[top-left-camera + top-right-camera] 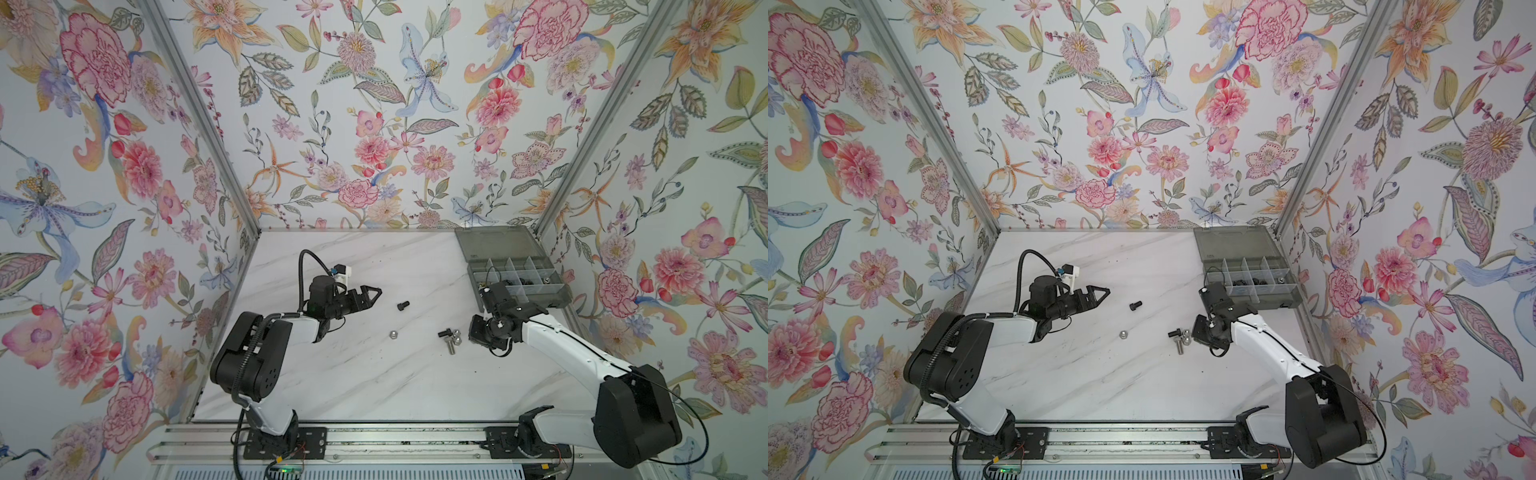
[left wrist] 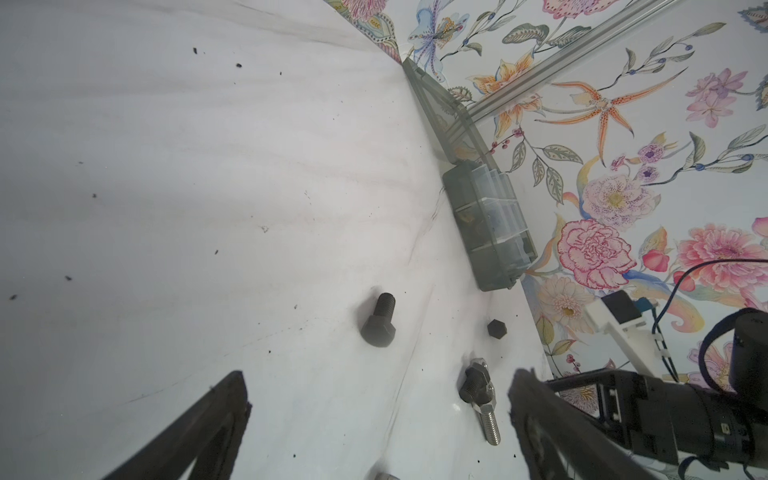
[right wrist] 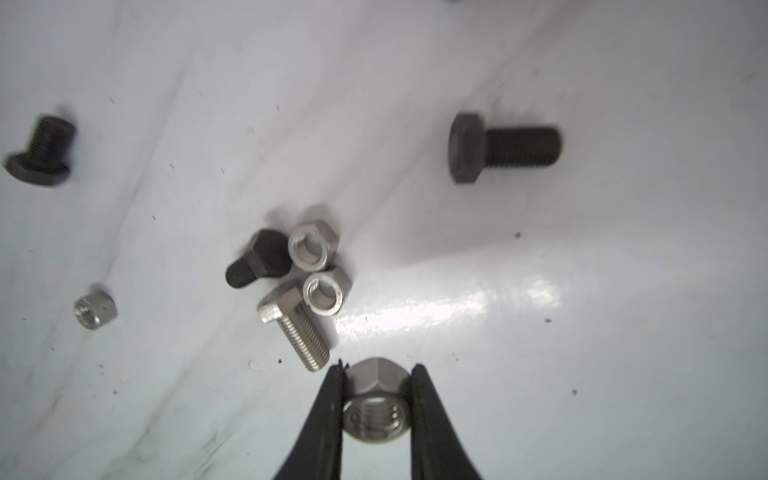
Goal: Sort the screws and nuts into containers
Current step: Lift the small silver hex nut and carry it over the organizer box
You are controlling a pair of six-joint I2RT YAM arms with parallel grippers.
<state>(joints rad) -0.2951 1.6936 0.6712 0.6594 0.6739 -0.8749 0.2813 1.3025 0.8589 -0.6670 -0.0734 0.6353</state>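
Note:
The box's open end cell (image 1: 551, 276) has a matching nut (image 1: 547, 280) in it, so the robot's right gripper goes on carrying the silver nut until it hangs over that cell, then lets go.
My right gripper (image 3: 379, 368) is shut on a silver nut (image 3: 376, 399), just above the white table. Beside it lies a cluster: a short black screw (image 3: 257, 259), two silver nuts (image 3: 311, 247) and a longer silver screw (image 3: 295, 328). This cluster (image 1: 451, 337) shows in both top views, left of the right wrist. A lone black screw (image 1: 403, 306) and a lone silver nut (image 1: 392, 333) lie mid-table. My left gripper (image 1: 376, 293) hangs open and empty near that black screw (image 2: 376, 322). The containers, cells of a smoky-grey organiser box (image 1: 540, 297), stand at the back right.
The box's lid (image 1: 494, 245) lies open and flat behind the cells, against the back wall. Some cells hold dark pieces (image 1: 1252, 282). Another black screw (image 3: 503, 145) lies apart from the cluster. Floral walls close in the table on three sides; a metal rail (image 1: 374, 440) runs along the front.

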